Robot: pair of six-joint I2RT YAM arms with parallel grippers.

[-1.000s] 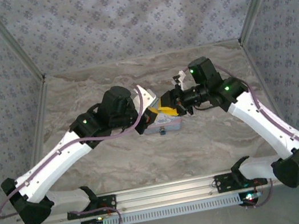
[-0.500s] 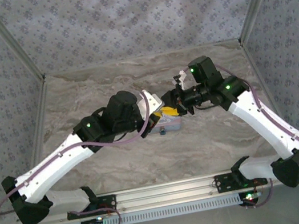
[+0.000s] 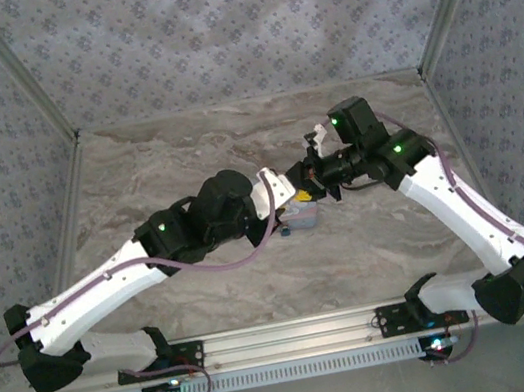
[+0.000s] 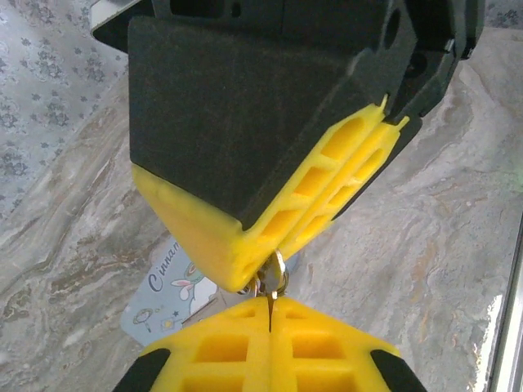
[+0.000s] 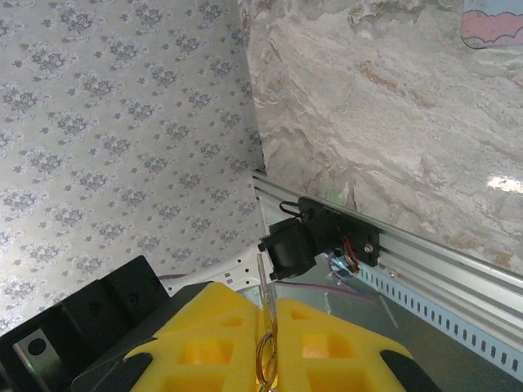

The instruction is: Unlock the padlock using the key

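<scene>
I should hold the key's protruding part (image 5: pixel 263 276) with my left gripper while my right gripper, which is pinching the key's ring (image 5: pixel 265 359) in its fingers, opens and grips again.
My right gripper (image 3: pixel 304 181) (image 5: pixel 270 305) is shut on the key (image 5: pixel 263 282), a thin pale sliver standing out of its yellow tips, its ring pinched between the pads. In the left wrist view the key (image 4: pixel 272 278) hangs at those tips, just above my left gripper (image 4: pixel 270 309) (image 3: pixel 283 195), whose yellow fingers are pressed shut. The two grippers meet tip to tip over the pale blue tin (image 3: pixel 300 217) (image 4: pixel 163 292). A tiny bluish-dark padlock (image 3: pixel 289 231) sits at the tin's near edge.
The marble tabletop (image 3: pixel 371 238) has patterned walls on three sides. The aluminium rail (image 3: pixel 286 332) with both arm bases runs along the near edge. The rail (image 5: pixel 425 245) and a black mount (image 5: pixel 315 237) show in the right wrist view.
My left arm has kept its gripper up against the right gripper over the tin. The right gripper's jaws have closed on the key.
</scene>
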